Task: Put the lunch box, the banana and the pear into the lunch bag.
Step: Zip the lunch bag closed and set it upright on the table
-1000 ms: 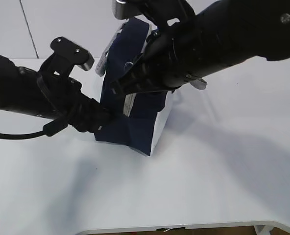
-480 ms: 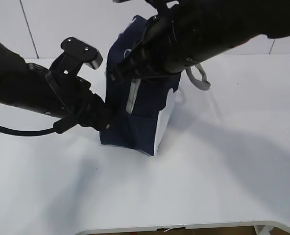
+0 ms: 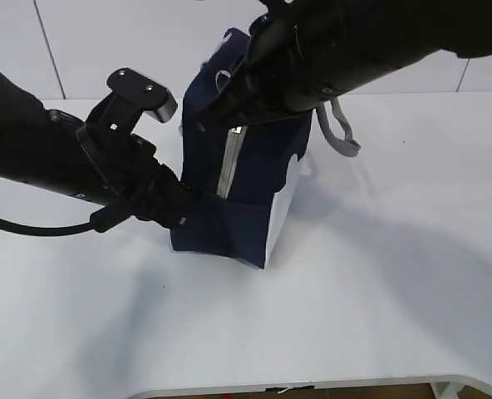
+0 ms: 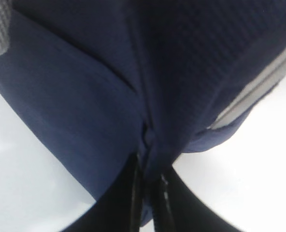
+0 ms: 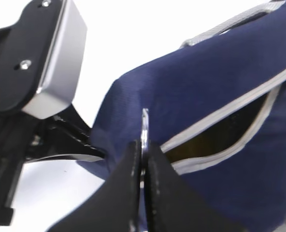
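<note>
The lunch bag is leaning and its grey zipper [image 3: 231, 162] is bent below the robot's right gripper, so next the left gripper pulls the lunch bag's lower corner [image 3: 178, 241] down to stretch the zipper straight.
The navy lunch bag [image 3: 258, 170] stands on the white table. My left gripper [image 3: 184, 214] is shut on a fold of fabric at its lower left corner; the left wrist view shows the fingers pinching the blue cloth [image 4: 150, 166]. My right gripper [image 3: 204, 125] is shut on the metal ring pull [image 5: 145, 123] of the grey zipper [image 3: 227, 170] near the bag's top. In the right wrist view the zipper gapes partly open [image 5: 225, 133] beside the pull, dark inside. The lunch box, banana and pear are out of view.
A grey webbing handle [image 3: 341, 133] hangs off the bag's right side, and a white panel [image 3: 281, 212] faces front right. The left arm's wrist housing [image 5: 46, 53] sits close to my right gripper. White table [image 3: 354, 316] lies all around.
My right arm has risen with the ring pull, baring more of the grey zipper below it. The bag stands more upright and a little further right. My left gripper has closed on the fabric.
</note>
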Robot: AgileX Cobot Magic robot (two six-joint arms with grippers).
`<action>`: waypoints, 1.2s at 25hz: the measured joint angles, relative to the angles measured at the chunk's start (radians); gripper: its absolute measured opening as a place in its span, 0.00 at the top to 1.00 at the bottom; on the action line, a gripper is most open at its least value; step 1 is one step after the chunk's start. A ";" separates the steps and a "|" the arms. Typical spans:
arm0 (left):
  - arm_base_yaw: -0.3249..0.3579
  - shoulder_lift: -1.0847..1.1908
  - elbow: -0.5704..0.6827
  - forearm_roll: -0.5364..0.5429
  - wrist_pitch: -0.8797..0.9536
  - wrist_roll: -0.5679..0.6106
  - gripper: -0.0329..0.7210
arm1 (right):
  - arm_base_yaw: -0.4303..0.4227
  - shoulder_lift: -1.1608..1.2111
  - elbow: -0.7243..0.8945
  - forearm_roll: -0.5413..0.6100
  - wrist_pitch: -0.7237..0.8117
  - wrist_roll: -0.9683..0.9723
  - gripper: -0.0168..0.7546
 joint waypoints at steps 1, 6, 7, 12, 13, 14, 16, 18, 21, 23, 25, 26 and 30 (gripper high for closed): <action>0.000 0.000 0.000 0.000 0.000 0.000 0.96 | 0.000 0.000 0.000 -0.013 0.000 0.000 0.95; 0.000 0.000 0.023 0.000 0.000 0.000 0.96 | 0.000 0.002 0.000 -0.113 -0.017 0.004 0.95; 0.000 0.000 0.029 0.000 0.000 0.000 0.96 | 0.000 0.004 0.000 -0.128 -0.027 0.004 0.95; 0.000 0.000 0.068 -0.004 -0.016 0.000 0.96 | 0.000 0.031 0.000 -0.172 -0.065 0.015 0.95; 0.000 0.000 0.070 -0.006 -0.018 0.000 0.96 | 0.000 0.039 -0.004 -0.181 -0.072 0.017 0.95; 0.000 0.000 0.070 -0.006 -0.018 0.000 0.96 | 0.000 0.047 -0.008 -0.187 -0.074 0.020 0.95; 0.000 0.000 0.071 -0.008 -0.018 0.000 0.96 | 0.000 0.062 -0.025 -0.196 -0.078 0.020 0.95; 0.000 0.000 0.071 -0.008 -0.018 0.000 0.96 | 0.000 0.075 -0.041 -0.196 -0.078 0.022 0.95; 0.000 -0.004 0.071 -0.008 -0.018 0.000 0.96 | 0.000 0.079 -0.077 -0.196 -0.068 0.023 0.95; 0.000 -0.022 0.071 -0.010 -0.018 0.000 0.96 | 0.000 0.079 -0.115 -0.196 -0.033 0.024 0.95; 0.000 -0.043 0.071 -0.011 -0.024 0.000 0.96 | 0.000 0.079 -0.153 -0.187 0.006 0.024 0.95; 0.000 -0.054 0.074 -0.011 -0.024 0.000 0.96 | 0.000 0.079 -0.164 -0.181 0.020 0.024 0.95; 0.000 -0.075 0.079 -0.011 -0.024 0.000 0.96 | 0.000 0.079 -0.178 -0.180 0.060 0.027 0.95</action>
